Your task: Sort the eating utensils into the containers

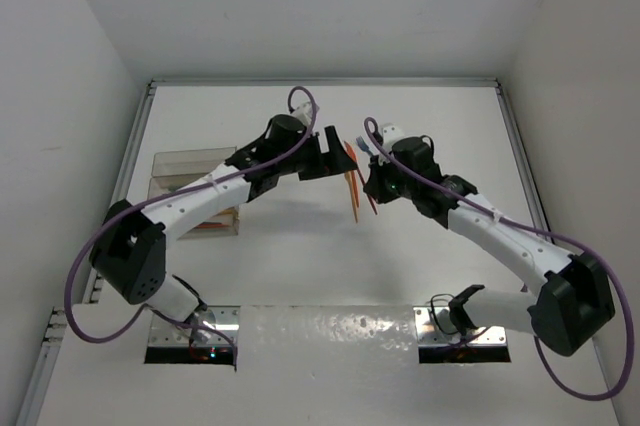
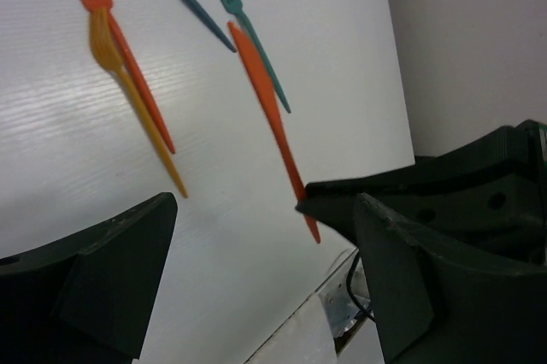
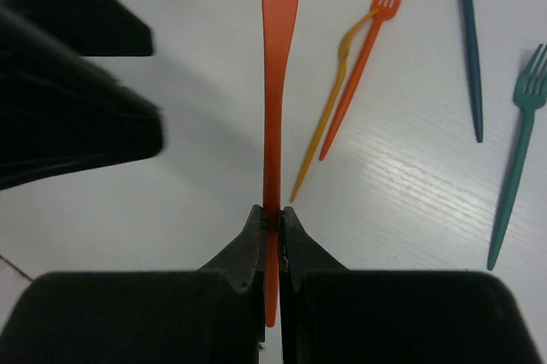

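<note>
The clear containers [image 1: 192, 164] are a long way from my right gripper, so next my left gripper brings the orange knife [image 3: 276, 56] there and leaves my right gripper free for the yellow utensil.
My right gripper [image 3: 273, 212] is shut on the handle of an orange knife [image 3: 275, 82], whose blade points straight away from it. To the knife's right, an orange fork [image 3: 369, 61] crosses a yellow utensil [image 3: 327, 120] on the white table. A dark blue fork [image 3: 469, 48] and a teal fork [image 3: 515, 163] lie further right. My left gripper [image 2: 256, 296] hangs open and holds nothing, just beside the knife [image 2: 272, 120] and the right gripper [image 1: 372, 184]. The clear containers [image 1: 185, 158] stand at the left, partly hidden under the left arm.
White walls close in the table on the left, right and back. A raised metal rim [image 1: 135, 146] runs along the table's left side next to the containers. Both arm bases [image 1: 190, 331] sit at the near edge.
</note>
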